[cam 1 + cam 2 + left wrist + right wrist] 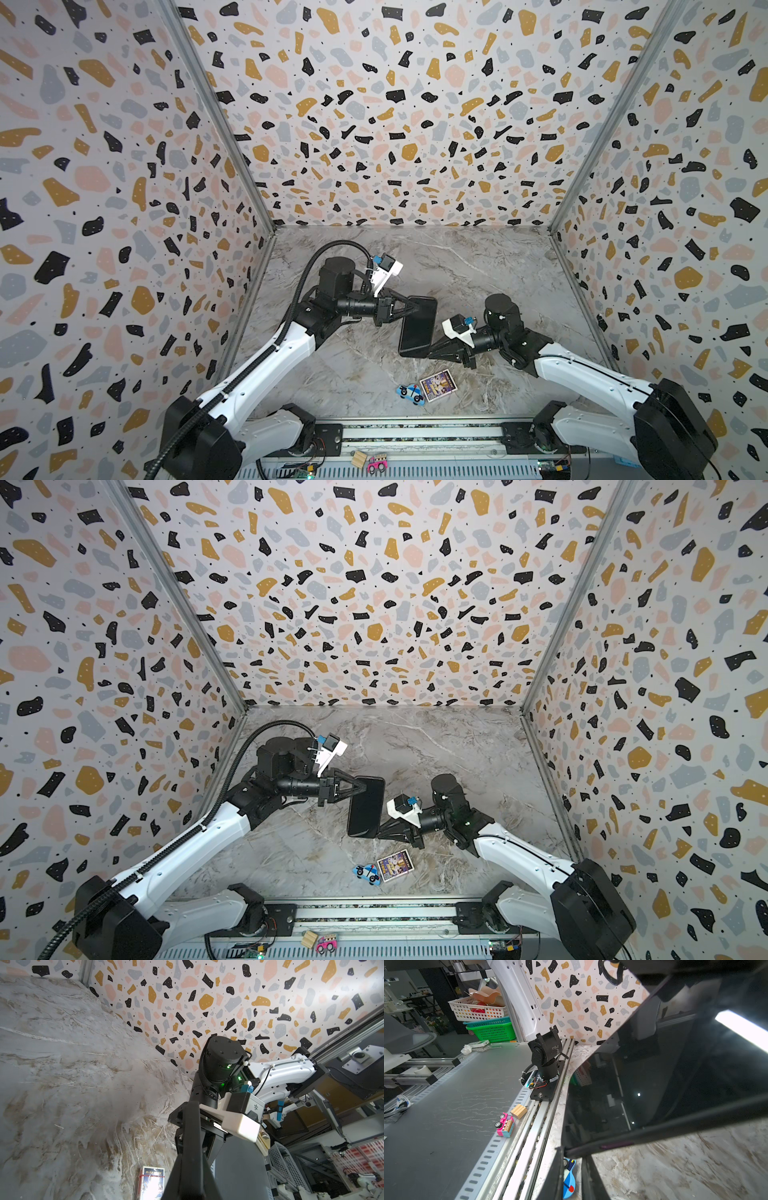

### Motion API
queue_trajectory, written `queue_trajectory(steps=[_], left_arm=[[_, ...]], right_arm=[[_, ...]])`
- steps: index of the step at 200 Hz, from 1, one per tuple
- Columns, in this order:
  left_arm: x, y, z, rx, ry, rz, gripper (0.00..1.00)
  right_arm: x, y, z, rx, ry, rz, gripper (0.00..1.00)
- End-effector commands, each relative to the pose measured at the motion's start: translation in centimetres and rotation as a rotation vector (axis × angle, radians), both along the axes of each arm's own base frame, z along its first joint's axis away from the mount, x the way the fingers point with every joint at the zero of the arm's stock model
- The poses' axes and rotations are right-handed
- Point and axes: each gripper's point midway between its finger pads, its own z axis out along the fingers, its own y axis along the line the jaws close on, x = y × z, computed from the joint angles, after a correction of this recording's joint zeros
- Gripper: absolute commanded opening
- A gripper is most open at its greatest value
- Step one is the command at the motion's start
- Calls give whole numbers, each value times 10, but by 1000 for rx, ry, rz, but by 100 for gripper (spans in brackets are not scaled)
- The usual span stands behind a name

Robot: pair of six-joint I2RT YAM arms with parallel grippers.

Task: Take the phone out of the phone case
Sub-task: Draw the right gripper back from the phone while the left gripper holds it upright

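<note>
My right gripper has its fingers at the slanting phone's lower corner point(426, 350), so it should open while my left gripper straightens the phone point(417, 325) before it grips again.
A black phone point(417, 326) in a dark phone case point(675, 1126) is held tilted above the marble table point(478, 266) in both top views. My left gripper point(415, 308) is shut on the case's thin rim at the upper left edge of the phone point(365, 806). My right gripper point(430, 353) is shut on the lower right corner. In the right wrist view the glossy screen point(654, 1084) fills the right side, and that corner sits between my right gripper's point(573, 1153) fingers point(556, 1172). In the left wrist view my left gripper point(191, 1184) shows shut beside the dark phone point(239, 1167).
A blue toy police car point(411, 392) and a small card box point(437, 384) lie on the table below the phone. A pink toy car point(377, 463) and a wooden block point(358, 458) sit beyond the front rail point(415, 432). Patterned walls point(124, 249) close three sides.
</note>
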Motion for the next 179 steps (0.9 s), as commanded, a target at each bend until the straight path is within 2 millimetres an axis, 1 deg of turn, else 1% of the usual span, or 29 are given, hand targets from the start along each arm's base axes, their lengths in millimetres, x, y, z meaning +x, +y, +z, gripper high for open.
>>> queue_trajectory(steps=[1,32,70,88,108,130,147,158,179], left_arm=[[30,4,-9,1,-13,138,0],[28,5,-11,-23,6,148,0],[28,6,-9,-50,12,163,0],[28,6,-7,-54,7,166,0],[26,8,4,-70,-14,165,0],[26,13,17,-82,-33,170,0],[26,17,28,-92,-52,165,0],[26,20,34,-99,-65,169,0],[24,26,42,-112,-87,175,0]], right_arm=[[-14,7,55,207,-234,105,0],[-9,9,62,244,-257,82,0],[-6,11,64,258,-247,73,0],[-7,10,60,253,-238,67,0],[-9,5,51,239,-219,47,0],[-11,-1,45,227,-180,24,10],[-8,-4,42,217,-137,-11,22],[-3,-5,42,211,-100,-51,26],[13,-15,48,236,-4,-166,35]])
